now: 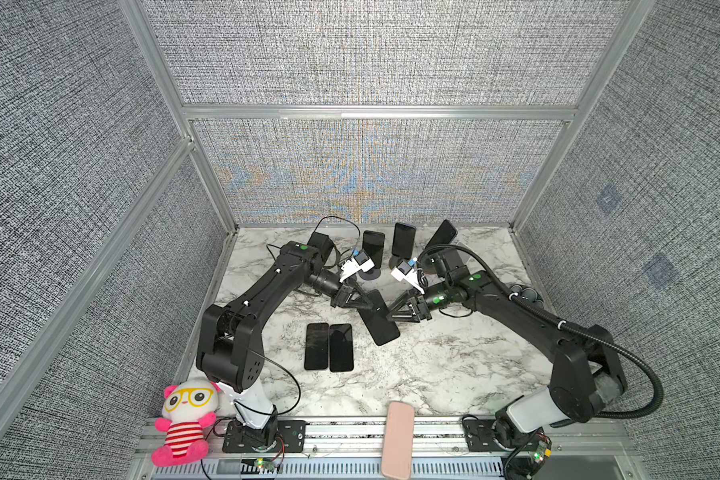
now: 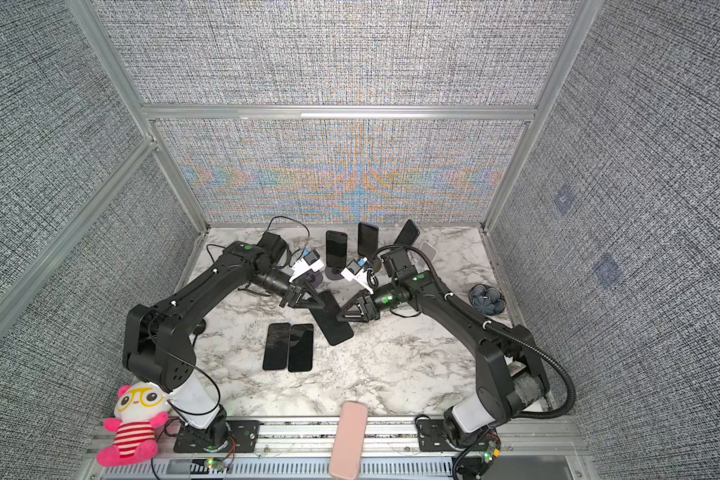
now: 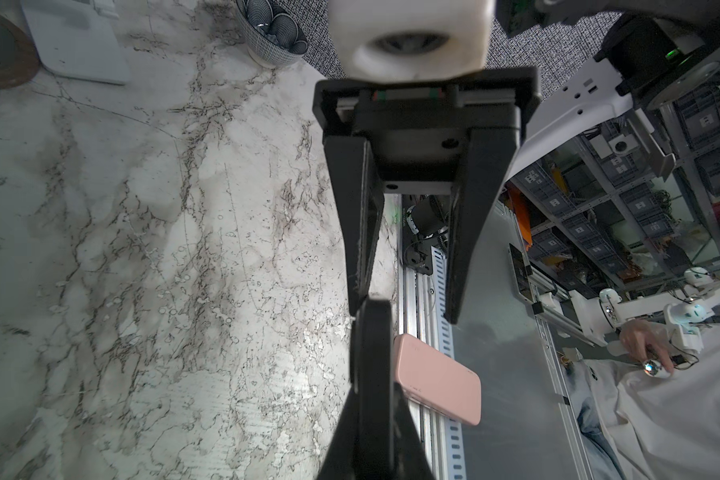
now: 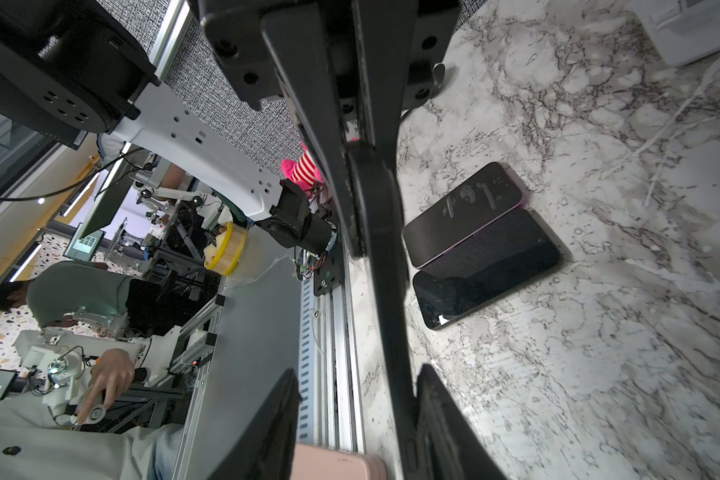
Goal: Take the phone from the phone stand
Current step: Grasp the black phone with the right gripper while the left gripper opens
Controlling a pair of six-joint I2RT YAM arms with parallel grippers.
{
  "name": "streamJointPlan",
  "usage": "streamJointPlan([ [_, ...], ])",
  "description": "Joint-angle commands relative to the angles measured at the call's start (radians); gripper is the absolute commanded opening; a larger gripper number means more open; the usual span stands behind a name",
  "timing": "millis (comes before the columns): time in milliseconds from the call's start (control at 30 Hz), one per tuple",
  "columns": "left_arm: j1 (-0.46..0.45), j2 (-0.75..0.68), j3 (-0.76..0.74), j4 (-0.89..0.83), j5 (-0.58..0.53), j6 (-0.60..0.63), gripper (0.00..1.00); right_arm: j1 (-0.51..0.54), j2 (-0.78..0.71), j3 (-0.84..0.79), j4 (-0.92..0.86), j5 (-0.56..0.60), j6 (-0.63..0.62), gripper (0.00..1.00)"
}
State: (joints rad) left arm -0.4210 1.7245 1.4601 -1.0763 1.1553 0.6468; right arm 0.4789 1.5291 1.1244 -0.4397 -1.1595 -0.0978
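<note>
Next, my right gripper lays the black phone beside the dark phones after taking its long edge, because my left gripper holds it slanted by its upper end.
A black phone hangs tilted above the marble table, seen edge-on in the left wrist view. My left gripper is shut on its upper end. My right gripper stands open around the phone's right edge. In the right wrist view one finger lies against the phone and the other finger stands apart from it. At the back, three more dark phones lean on phone stands; one stand base shows behind my left wrist.
Two dark phones lie flat side by side in front of the grippers. A pink case rests on the front rail. A patterned bowl sits at the right edge, a plush toy at the front left, a white stand at the back right.
</note>
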Motion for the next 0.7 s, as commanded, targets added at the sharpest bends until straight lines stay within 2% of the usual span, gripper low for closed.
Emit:
streamJointPlan([
  [0, -0.003, -0.006, 0.003, -0.008, 0.045, 0.012, 0.0, 0.007, 0.007, -0.013, 0.099, -0.029, 0.067, 0.34],
  [233, -0.005, -0.014, -0.007, 0.015, 0.033, -0.003, 0.0, 0.017, 0.014, -0.038, 0.158, -0.027, 0.105, 0.16],
  [367, -0.005, -0.011, -0.004, 0.021, 0.032, -0.009, 0.0, 0.022, 0.014, -0.047, 0.177, -0.029, 0.12, 0.12],
  [467, -0.004, -0.017, -0.009, 0.031, 0.028, -0.017, 0.0, 0.023, 0.015, -0.053, 0.182, -0.024, 0.123, 0.02],
  [667, -0.004, -0.028, -0.02, 0.061, 0.015, -0.039, 0.0, 0.024, 0.004, -0.062, 0.19, -0.007, 0.128, 0.0],
])
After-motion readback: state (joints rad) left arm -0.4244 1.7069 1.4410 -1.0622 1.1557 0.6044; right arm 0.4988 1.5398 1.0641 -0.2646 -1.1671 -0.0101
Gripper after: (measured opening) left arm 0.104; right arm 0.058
